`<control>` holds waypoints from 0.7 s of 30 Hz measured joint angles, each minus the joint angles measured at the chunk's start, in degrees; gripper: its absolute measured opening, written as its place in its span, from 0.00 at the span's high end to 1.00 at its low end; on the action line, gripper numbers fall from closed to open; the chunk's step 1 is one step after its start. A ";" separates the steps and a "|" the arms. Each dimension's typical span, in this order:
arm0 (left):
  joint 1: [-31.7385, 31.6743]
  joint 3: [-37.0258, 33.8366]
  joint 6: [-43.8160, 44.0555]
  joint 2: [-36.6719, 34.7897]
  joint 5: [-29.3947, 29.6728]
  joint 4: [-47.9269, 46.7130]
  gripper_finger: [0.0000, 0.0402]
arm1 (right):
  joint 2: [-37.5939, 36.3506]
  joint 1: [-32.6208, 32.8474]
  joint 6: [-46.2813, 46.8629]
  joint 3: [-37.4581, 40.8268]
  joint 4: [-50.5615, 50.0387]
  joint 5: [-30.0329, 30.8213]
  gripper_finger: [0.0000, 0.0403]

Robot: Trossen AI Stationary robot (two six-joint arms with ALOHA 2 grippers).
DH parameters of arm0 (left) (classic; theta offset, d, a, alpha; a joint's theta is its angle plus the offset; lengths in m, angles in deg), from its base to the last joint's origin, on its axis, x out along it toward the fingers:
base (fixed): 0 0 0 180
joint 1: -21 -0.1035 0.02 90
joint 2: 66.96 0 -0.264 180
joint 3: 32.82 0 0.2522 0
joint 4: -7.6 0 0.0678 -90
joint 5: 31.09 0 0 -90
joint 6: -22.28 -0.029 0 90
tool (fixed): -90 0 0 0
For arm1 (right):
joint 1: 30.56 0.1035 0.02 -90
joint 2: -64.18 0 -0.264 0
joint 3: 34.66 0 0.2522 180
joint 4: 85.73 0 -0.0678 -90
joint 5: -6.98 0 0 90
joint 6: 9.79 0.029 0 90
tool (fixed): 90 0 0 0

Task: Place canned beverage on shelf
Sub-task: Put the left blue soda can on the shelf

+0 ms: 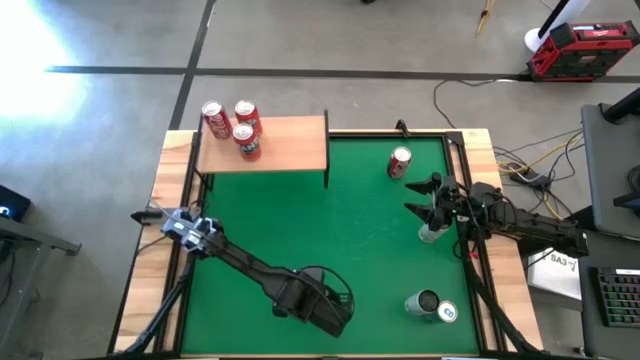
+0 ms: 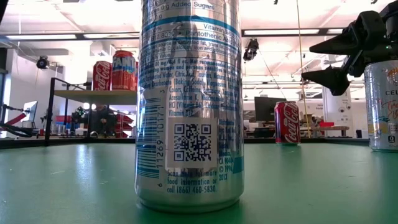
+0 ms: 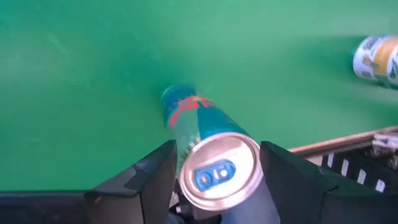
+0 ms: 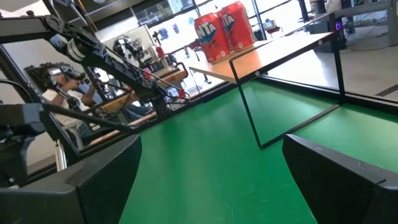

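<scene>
Next, my left gripper opens, reaches deeper around the can's upper body (image 3: 211, 123) and closes before lifting, because its fingers have only a shallow hold near the can's rim (image 3: 221, 171).
The shelf (image 1: 265, 145), a light-wood board on black legs, stands at the table's far left and carries three red cans (image 1: 232, 122); it also shows in the low view (image 2: 93, 94) and in the right wrist view (image 4: 280, 53). My left gripper (image 1: 338, 305) (image 3: 217, 165) is near the table's front edge, shut on a blue and silver can (image 3: 202, 134) (image 2: 189, 106). My right gripper (image 1: 422, 198) (image 2: 329, 62) (image 4: 211, 180) is open and empty at the right, raised beside a silver can (image 1: 432, 232) (image 2: 382, 106). My left gripper has the can's upper part (image 3: 186, 155) between its two fingers, one on each side just below the rim. The fingers (image 3: 149, 180) come from above, pointing down. The can is upright, and its base (image 2: 186, 202) looks to be on the green mat.
A red can (image 1: 400, 163) (image 2: 287, 122) stands on the green mat (image 1: 330, 230) right of the shelf. Two more cans (image 1: 435, 307) (image 3: 376, 56) stand at the near right corner. Black rails (image 1: 470, 250) run along the mat's sides. Cables and equipment lie beyond the right edge.
</scene>
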 joint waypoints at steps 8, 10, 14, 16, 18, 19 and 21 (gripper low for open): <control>0.02 0.00 -2.83 0.00 -2.88 2.19 0.53 | 0.00 0.01 0.00 0.00 -0.02 0.00 0.05; 0.09 0.00 -2.90 0.00 -3.44 2.09 0.54 | 0.00 -0.01 0.00 0.00 -0.02 0.00 0.05; 0.35 0.00 -3.88 0.00 -3.43 1.65 0.54 | 0.00 0.01 0.00 -0.01 -0.04 0.00 0.05; 0.50 0.00 -4.28 0.00 -3.40 1.68 0.53 | 0.00 0.00 0.00 -0.01 -0.03 0.00 0.05; 0.63 0.00 -4.34 0.00 -3.29 1.80 0.50 | 0.00 0.00 0.00 -0.01 -0.04 0.00 0.05; 0.68 0.00 -4.34 0.00 -3.24 1.87 0.48 | 0.00 -0.01 0.00 -0.01 -0.04 0.00 0.05; 0.78 0.00 -4.34 0.00 -3.17 1.98 0.43 | 0.00 -0.01 0.00 -0.02 -0.04 0.00 0.05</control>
